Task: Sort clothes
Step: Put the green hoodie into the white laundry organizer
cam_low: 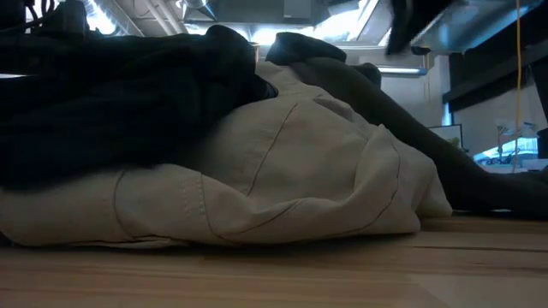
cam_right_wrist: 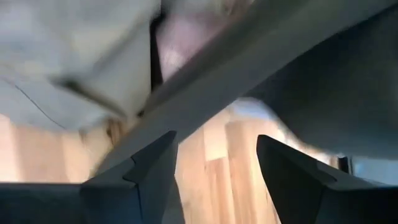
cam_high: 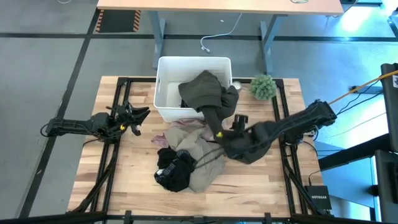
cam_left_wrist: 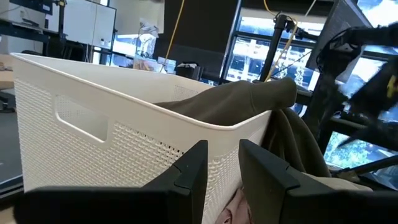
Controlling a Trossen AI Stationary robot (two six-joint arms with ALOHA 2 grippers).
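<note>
Wood [cam_right_wrist: 214, 149] can be seen under the olive garment's hanging piece [cam_high: 213, 119]. The piece will come up floppy and leave the pile behind when I lift it.
A dark olive-green garment [cam_high: 208, 93] lies over the near right rim of the white tub [cam_high: 171, 93]. One part of it hangs down to the table. My right gripper [cam_high: 219, 135] is open at that hanging part [cam_right_wrist: 261, 56], well above the wood. On the table in front of the tub lies a pile: a beige garment [cam_high: 202, 158], a black one [cam_high: 174, 171] on the beige one's left part, and a mottled pink one [cam_high: 180, 124] near the tub. My left gripper [cam_high: 144, 113] is open and empty left of the tub, facing the tub's wall [cam_left_wrist: 93, 124]. My right gripper is open with the olive garment's hanging strip [cam_right_wrist: 205, 93] running slantwise just ahead of its fingertips. I cannot tell whether a finger touches it.
A small green plant [cam_high: 263, 86] stands right of the tub at the far edge. In the low view the beige garment [cam_low: 282, 171] and the black one [cam_low: 111, 94] fill the picture. Bare wood shows at the table's near edge and on its left side.
</note>
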